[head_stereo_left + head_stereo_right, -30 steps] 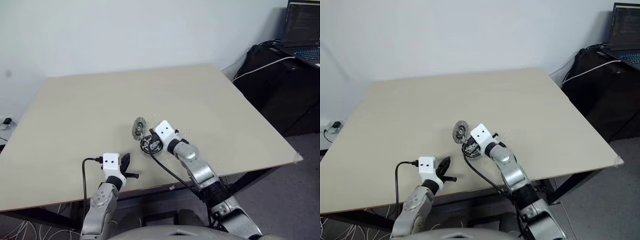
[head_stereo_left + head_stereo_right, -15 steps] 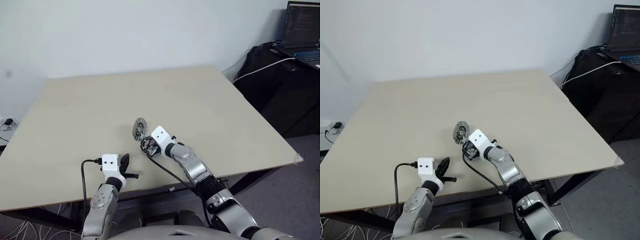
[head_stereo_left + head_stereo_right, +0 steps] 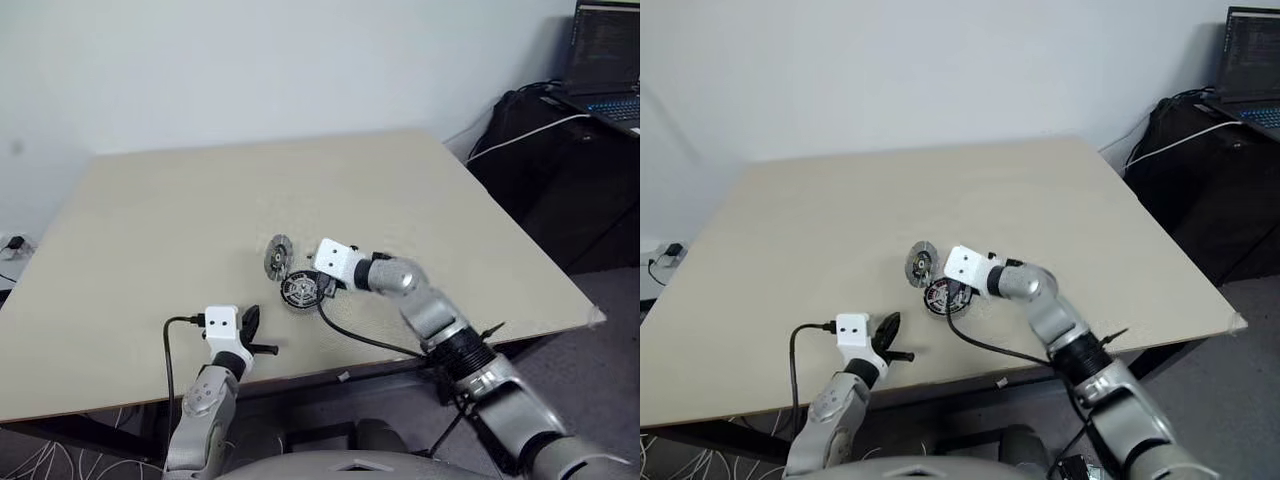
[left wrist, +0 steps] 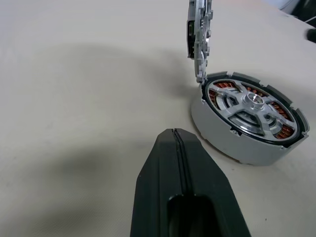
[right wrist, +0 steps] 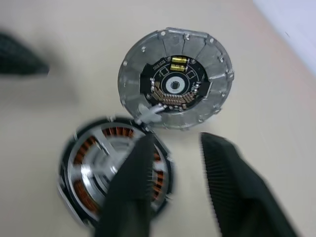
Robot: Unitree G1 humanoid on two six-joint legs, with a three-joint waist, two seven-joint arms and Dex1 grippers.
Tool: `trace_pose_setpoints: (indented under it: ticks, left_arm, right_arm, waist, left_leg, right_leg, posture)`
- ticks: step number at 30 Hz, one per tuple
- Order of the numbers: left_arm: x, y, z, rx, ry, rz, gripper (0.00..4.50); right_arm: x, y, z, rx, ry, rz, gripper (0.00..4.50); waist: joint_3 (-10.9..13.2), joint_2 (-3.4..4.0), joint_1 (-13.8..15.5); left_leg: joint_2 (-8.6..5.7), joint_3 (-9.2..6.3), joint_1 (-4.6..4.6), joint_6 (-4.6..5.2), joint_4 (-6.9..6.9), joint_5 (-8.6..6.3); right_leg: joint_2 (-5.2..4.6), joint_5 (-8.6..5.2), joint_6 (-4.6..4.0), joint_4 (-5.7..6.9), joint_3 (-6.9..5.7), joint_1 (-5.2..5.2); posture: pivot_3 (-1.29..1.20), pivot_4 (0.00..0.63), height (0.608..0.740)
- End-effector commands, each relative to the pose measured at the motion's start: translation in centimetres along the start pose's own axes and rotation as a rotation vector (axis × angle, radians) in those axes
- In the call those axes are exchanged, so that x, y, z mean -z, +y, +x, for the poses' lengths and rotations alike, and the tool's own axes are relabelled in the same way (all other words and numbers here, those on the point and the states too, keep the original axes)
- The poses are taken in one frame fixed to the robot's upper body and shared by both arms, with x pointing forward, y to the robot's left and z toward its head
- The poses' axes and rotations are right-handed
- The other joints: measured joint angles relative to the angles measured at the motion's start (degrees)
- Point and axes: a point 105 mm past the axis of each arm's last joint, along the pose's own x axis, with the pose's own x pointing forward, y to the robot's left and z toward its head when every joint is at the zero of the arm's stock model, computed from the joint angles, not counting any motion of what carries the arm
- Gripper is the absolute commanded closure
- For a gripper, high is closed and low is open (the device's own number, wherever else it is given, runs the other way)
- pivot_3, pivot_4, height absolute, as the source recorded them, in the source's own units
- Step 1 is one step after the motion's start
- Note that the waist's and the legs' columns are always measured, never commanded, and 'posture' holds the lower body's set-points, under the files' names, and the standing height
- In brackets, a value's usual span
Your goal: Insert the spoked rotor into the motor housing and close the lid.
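The lid [image 3: 278, 257] should swing around with the motor housing and stay open when I turn the housing, because a pale link [image 5: 149, 114] joins their rims.
The motor housing [image 4: 217, 126] sits on the table with copper windings showing between the spokes of the spoked rotor [image 4: 254, 102], which lies inside it. Upright on edge at the housing's far rim stands the lid [image 5: 175, 79], its circuit-board face turned toward the housing. My right gripper [image 5: 177, 143] hovers just above the housing [image 3: 298, 290], open, with nothing between its fingers. My left gripper [image 4: 175, 136] is shut and empty, resting near the table's front edge [image 3: 250, 322], a short way in front of the housing.
The beige table [image 3: 150, 220] spreads wide on every side of the parts. A dark cabinet with an open laptop [image 3: 605, 60] and cables stands beyond the table's right corner. A black cable trails from my right wrist over the front edge.
My right gripper went from shut to open, rolled at the wrist and lifted up and rightward off the housing, uncovering the rotor inside. The left arm stayed still.
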Motion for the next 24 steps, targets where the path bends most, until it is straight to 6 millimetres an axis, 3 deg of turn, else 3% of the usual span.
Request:
trace_pose_setpoints:
  ticks: [1, 3, 12, 24]
  left_arm:
    - [-0.9, -0.6, 0.4, 0.015, -0.043, -0.004, 4.5]
    - [-0.8, -0.5, 0.3, 0.01, -0.045, -0.008, 4.5]
    - [-0.6, -0.6, 0.1, -0.008, -0.05, -0.021, 4.5]
    - [-0.5, -0.5, -0.1, -0.033, -0.059, -0.038, 4.5]
  right_arm:
    - [-0.6, 0.2, -0.2, -0.126, 0.038, -0.147, 1.61]
    - [-0.1, 0.3, -0.2, -0.203, 0.102, -0.216, 1.03]
    - [0.5, 2.0, 1.0, -0.487, 0.258, -0.379, 1.03]
    - [1.1, 3.2, 1.5, -0.613, 0.317, -0.438, 1.03]
  waist:
    - [0.0, -0.02, 0.0]
    - [0.0, -0.04, 0.1]
    - [0.0, -0.06, 0.1]
    - [0.1, -0.07, 0.2]
  left_leg:
    - [0.0, 0.0, 0.0, 0.0, -0.01, 0.0]
    - [-0.02, 0.0, -0.02, 0.0, -0.01, 0.0]
    - [-0.03, -0.04, -0.03, 0.0, -0.03, -0.01]
    - [-0.05, -0.08, -0.05, -0.02, -0.03, -0.01]
  right_leg:
    - [-0.01, 0.0, -0.01, 0.0, -0.01, 0.0]
    - [-0.03, 0.0, -0.02, -0.01, 0.0, 0.0]
    - [-0.04, 0.17, -0.32, -0.01, -0.03, -0.03]
    - [-0.06, 0.17, -0.32, 0.0, -0.08, -0.04]
  posture:
    - [0.0, 0.0, 0.74]
    - [0.0, 0.0, 0.74]
    - [0.0, 0.0, 0.74]
    - [0.0, 0.0, 0.74]
